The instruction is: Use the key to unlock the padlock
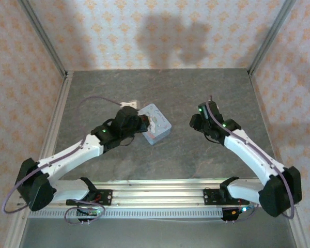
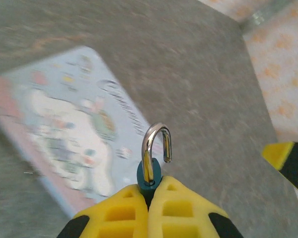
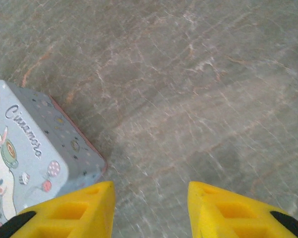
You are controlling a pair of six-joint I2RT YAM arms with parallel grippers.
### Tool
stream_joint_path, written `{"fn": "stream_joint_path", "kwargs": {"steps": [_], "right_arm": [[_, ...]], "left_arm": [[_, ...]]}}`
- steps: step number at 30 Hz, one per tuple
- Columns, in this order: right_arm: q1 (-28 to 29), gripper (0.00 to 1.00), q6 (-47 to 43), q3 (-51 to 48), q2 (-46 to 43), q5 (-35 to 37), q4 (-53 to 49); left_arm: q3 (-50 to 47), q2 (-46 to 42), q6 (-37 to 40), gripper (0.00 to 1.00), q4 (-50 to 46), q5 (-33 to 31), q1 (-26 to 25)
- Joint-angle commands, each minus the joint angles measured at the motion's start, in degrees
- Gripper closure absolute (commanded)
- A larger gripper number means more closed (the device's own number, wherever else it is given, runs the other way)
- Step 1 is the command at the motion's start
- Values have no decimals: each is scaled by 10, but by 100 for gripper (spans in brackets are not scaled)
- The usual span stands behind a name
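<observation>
The shackle's loose end (image 2: 167, 156) sticks out clear of the padlock's body, so my left gripper should keep going past the tin and let go of the padlock over open table (image 1: 195, 149).
My left gripper (image 2: 150, 192) is shut on the small bluish padlock (image 2: 150, 177), held well above the table beside the tin. The padlock's silvery shackle (image 2: 156, 146) sticks up past the fingertips, and its right leg ends free of the body. From above, the left gripper (image 1: 141, 124) sits over the tin's left side. My right gripper (image 3: 150, 201) hangs open over bare table to the right of the tin, with nothing between its yellow fingers (image 3: 84, 208). It also appears in the top view (image 1: 196, 120). The key is out of view.
A pale blue tin (image 1: 156, 123) with a cartoon lid lies mid-table (image 2: 64, 124) (image 3: 25, 144). A small white part of the arm sticks out behind the left wrist. Patterned walls with metal edges (image 1: 62, 103) close in the grey table (image 1: 217, 88). A rail (image 1: 160, 188) runs along the near edge.
</observation>
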Motion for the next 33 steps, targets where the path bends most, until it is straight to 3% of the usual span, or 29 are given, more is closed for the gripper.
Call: {"fn": "stream_joint_path", "kwargs": {"steps": [1, 7, 13, 16, 19, 22, 29, 33], "right_arm": [[-1, 57, -9, -27, -57, 26, -57], [-1, 54, -4, -79, -171, 65, -126], [-1, 48, 12, -108, -244, 87, -173], [-1, 48, 19, -116, -253, 72, -169], [-1, 47, 20, -120, -251, 73, -170], [-2, 45, 17, -119, -251, 81, -168], [-1, 20, 0, -117, -249, 149, -132], [-1, 3, -27, -117, -231, 204, -67]], "left_arm": [[56, 85, 6, 100, 3, -5, -56], [162, 264, -20, 100, 73, 7, -143], [222, 404, -51, 100, 118, 18, -167], [224, 430, -52, 88, 123, 13, -167], [228, 428, -38, 73, 106, 2, -166], [228, 398, -10, 67, 70, -25, -167], [239, 275, 86, 53, -71, -119, -163], [235, 194, 159, 36, -168, -197, -144]]}}
